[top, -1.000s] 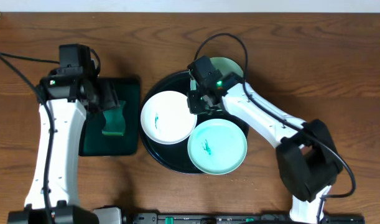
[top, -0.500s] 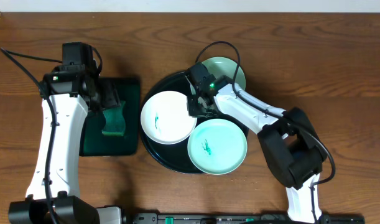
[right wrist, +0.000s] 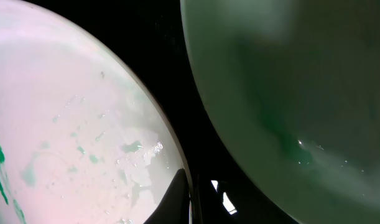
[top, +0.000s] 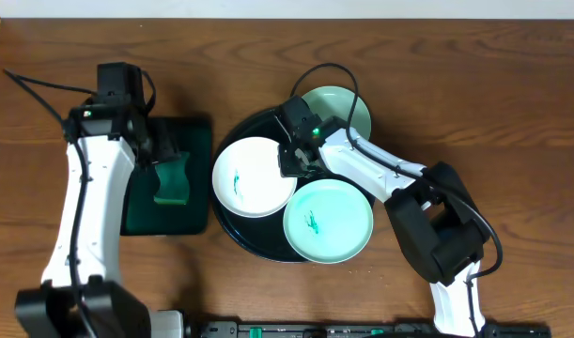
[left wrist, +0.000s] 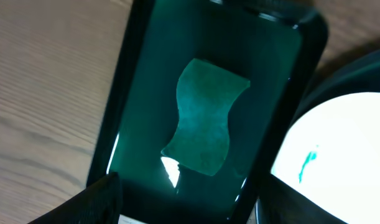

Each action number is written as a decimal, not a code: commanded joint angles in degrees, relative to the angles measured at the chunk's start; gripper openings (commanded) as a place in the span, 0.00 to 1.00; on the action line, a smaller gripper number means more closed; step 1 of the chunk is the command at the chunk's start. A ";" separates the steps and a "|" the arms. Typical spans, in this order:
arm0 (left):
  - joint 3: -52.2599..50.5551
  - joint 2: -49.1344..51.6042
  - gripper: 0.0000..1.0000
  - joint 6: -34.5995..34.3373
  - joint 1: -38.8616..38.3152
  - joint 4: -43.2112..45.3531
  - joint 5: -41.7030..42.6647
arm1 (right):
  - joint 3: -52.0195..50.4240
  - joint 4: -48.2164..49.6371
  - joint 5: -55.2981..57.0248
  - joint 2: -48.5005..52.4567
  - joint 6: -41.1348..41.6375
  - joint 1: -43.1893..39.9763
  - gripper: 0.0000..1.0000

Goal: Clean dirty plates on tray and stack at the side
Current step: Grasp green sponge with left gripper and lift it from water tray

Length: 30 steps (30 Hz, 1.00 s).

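Observation:
I expect the green sponge (left wrist: 205,118) to squeeze in at its waist (left wrist: 203,113), where it gets narrow, and to keep its far end fanned out when I lift it.
The round black tray (top: 258,237) holds a white plate (top: 252,176) with a green smear and a turquoise plate (top: 329,222) with a green smear at the front. A second turquoise plate (top: 341,105) lies at the tray's back edge. My right gripper (top: 294,160) sits at the white plate's right rim. In the right wrist view one finger (right wrist: 178,198) lies on the white plate (right wrist: 65,124) at its rim, with the jaws nearly together on it and the turquoise plate (right wrist: 301,81) beside. My left gripper (top: 164,150) is open and empty above the green sponge (left wrist: 205,118).
A rectangular dark-green tray (top: 197,202) lies left of the black tray and holds the green sponge (top: 172,183). Bare wood tabletop (top: 512,122) extends on the right and on the far left. A black cable (top: 329,68) arches over the back turquoise plate.
My right gripper has moved a little left and forward, from beside the back turquoise plate onto the white plate's rim. The left arm has barely shifted. The plates have not moved.

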 commanded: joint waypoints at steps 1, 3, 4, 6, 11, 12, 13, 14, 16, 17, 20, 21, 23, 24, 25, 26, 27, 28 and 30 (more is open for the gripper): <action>-0.90 5.68 0.71 -0.17 0.04 0.13 -1.03 | 1.05 0.28 -0.52 2.01 0.52 0.92 0.01; -0.90 8.68 0.71 1.70 0.04 0.57 0.28 | 1.05 0.28 -0.50 2.01 0.52 0.94 0.01; -0.90 10.16 0.70 2.23 0.04 0.79 0.66 | 1.05 0.26 -0.50 2.01 0.48 0.94 0.01; -0.90 13.11 0.67 2.82 0.04 1.25 0.90 | 1.07 0.26 -0.50 2.01 0.28 0.94 0.01; -0.90 20.81 0.59 7.15 0.04 5.44 6.84 | 1.05 0.37 -0.52 2.01 -0.13 0.94 0.01; -0.90 22.29 0.59 7.13 0.04 6.40 7.08 | 1.05 0.37 -0.52 2.01 -0.13 0.94 0.01; -0.90 23.08 0.59 7.13 0.04 6.88 6.88 | 1.05 0.35 -0.52 2.01 -0.15 0.94 0.01; -0.90 24.52 0.59 7.13 0.33 7.48 6.82 | 1.05 0.33 -0.52 2.01 -0.70 0.94 0.01; -0.90 25.40 0.57 7.13 0.92 7.50 6.84 | 1.05 0.33 -0.52 2.01 -0.81 0.98 0.01; -0.90 25.73 0.56 7.10 1.42 7.48 6.86 | 1.05 0.33 -0.52 2.01 -0.79 1.01 0.01; -0.90 25.79 0.55 7.10 3.13 6.99 6.95 | 1.05 0.50 -0.52 2.01 -0.79 1.03 0.01; -0.90 25.70 0.55 7.10 3.56 6.75 7.13 | 1.05 0.57 -0.52 2.01 -0.79 1.05 0.01; -0.87 25.03 0.56 7.13 4.87 6.29 7.56 | 1.07 0.70 -0.55 2.01 -0.79 1.05 0.01; -0.87 24.70 0.56 7.15 5.22 6.14 7.61 | 1.05 0.72 -0.55 2.01 -0.79 1.05 0.01; -0.87 24.20 0.56 7.39 5.57 5.90 8.24 | 1.05 0.72 -0.55 2.01 -0.76 1.05 0.01; -0.87 23.69 0.56 8.15 5.86 5.70 9.53 | 1.05 0.74 -0.55 2.01 -0.79 1.05 0.01; -0.87 23.19 0.56 8.92 6.03 5.49 11.06 | 1.05 0.76 -0.52 2.01 -0.76 1.05 0.01; -0.87 22.93 0.56 9.29 6.05 5.29 12.04 | 1.05 0.76 -0.55 2.01 -0.76 1.05 0.01; -0.90 22.88 0.56 9.29 6.01 4.83 12.07 | 1.05 0.83 -0.52 2.01 -0.76 1.05 0.01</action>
